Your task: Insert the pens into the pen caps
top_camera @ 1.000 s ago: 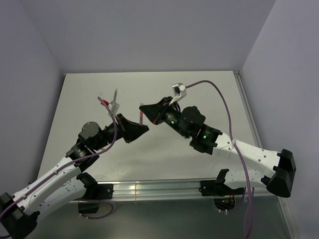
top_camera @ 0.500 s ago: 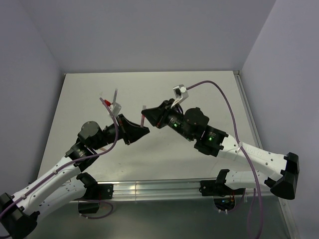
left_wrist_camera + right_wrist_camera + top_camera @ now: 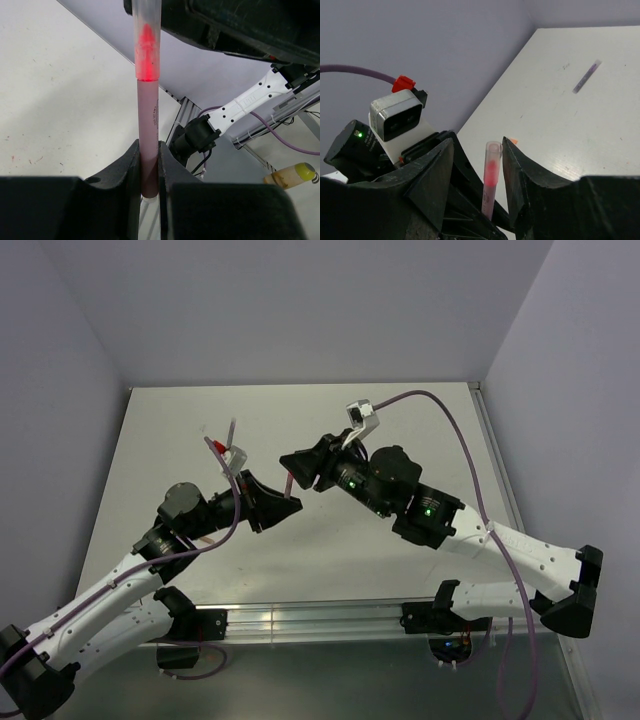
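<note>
Next, my right gripper centers itself around the pen cap before it closes. The pen cap's top is off-centre in the open gripper, close to one finger.
A pinkish-red pen stands upright in my left gripper, whose jaws are shut on its barrel. A translucent pen cap sits over its red tip. In the top view the capped pen hangs above the table between both grippers. My right gripper is open around the pen cap, with a gap on the left side and the right finger close beside it. A dark grey pen lies on the table further off.
The white table is walled at the back and both sides. The left wrist camera, with its purple cable, is close to my right gripper's left finger. A small orange piece peeks out behind the right finger.
My right gripper has opened from shut around the cap, and its arm has shifted slightly right. The left gripper keeps holding the pen, with the cap staying on it.
</note>
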